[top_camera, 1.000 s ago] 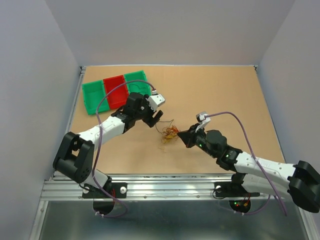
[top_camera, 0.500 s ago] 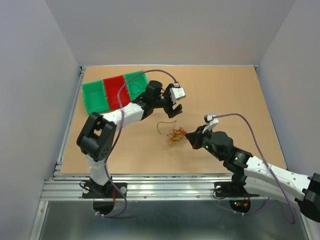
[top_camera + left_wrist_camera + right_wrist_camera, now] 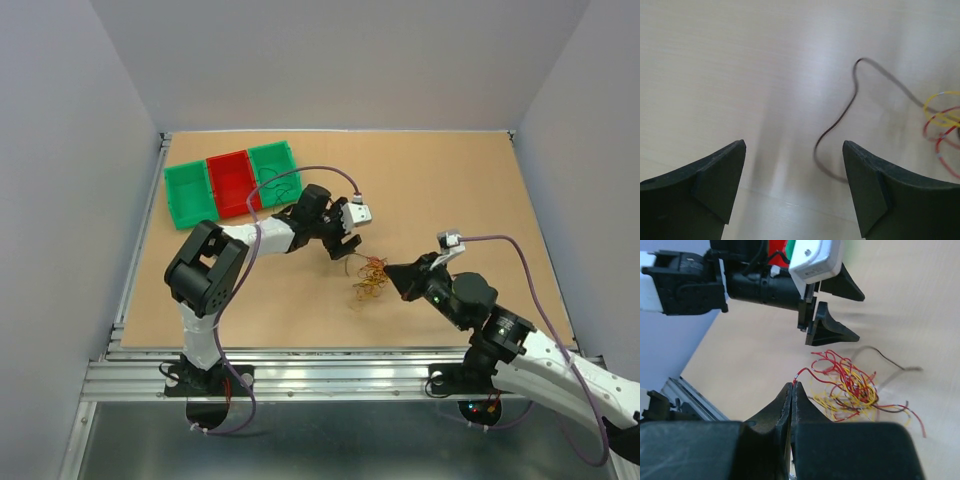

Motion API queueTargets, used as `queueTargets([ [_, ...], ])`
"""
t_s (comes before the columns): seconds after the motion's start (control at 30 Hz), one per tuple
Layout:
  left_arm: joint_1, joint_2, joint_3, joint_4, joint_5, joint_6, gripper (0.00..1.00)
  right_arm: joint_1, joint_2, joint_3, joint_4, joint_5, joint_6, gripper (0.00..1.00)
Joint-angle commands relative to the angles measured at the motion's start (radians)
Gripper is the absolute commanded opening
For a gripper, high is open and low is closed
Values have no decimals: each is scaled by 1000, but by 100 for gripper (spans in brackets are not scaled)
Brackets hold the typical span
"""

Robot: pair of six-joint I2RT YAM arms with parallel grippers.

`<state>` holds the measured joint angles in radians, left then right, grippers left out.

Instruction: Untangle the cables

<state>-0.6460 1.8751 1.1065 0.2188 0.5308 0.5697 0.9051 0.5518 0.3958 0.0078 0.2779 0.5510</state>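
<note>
My left gripper should move its fingers to the clump's red cables [image 3: 852, 380] and lift there, because the fingers are now over a loose dark piece of cable [image 3: 844, 113] next to the clump.
The cables [image 3: 371, 277] are a small clump of thin red, yellow and dark wires on the table's middle, also in the right wrist view as cables [image 3: 850, 382]. My right gripper [image 3: 794, 383] is shut, pinching the end of a red cable that runs into the clump; from above, the right gripper [image 3: 392, 272] sits at the clump's right edge. My left gripper [image 3: 343, 243] hovers just up-left of the clump with its jaws open and nothing between them. In its own view the left gripper [image 3: 794, 145] looks down at a loose dark strand [image 3: 840, 120] curling on the wood.
Three bins stand in a row at the back left: green [image 3: 187, 194], red [image 3: 230, 181], green [image 3: 274, 170]. Lilac cables [image 3: 300, 172] loop over the left arm. Grey walls bound the table on three sides, with a metal rail [image 3: 300, 362] along the near edge.
The right gripper has pulled back to the right, dragging the clump with it. The left arm has swung right and come down close to the clump, jaws still open.
</note>
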Motion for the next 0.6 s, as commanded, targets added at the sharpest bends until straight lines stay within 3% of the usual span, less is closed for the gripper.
queueTargets([
  [0.0,-32,19,50,-6,-98,-2,73,9,-59,0,-57,18,40,1],
  [0.1,-40,71,111,-58,-138,-22,67,9,-82,9,-88,0,52,0],
  [0.27,-41,32,78,-55,-79,-1,76,9,-76,17,-104,4,58,1],
  [0.57,5,-101,-20,68,-46,-59,78,9,42,101,-89,26,27,0],
])
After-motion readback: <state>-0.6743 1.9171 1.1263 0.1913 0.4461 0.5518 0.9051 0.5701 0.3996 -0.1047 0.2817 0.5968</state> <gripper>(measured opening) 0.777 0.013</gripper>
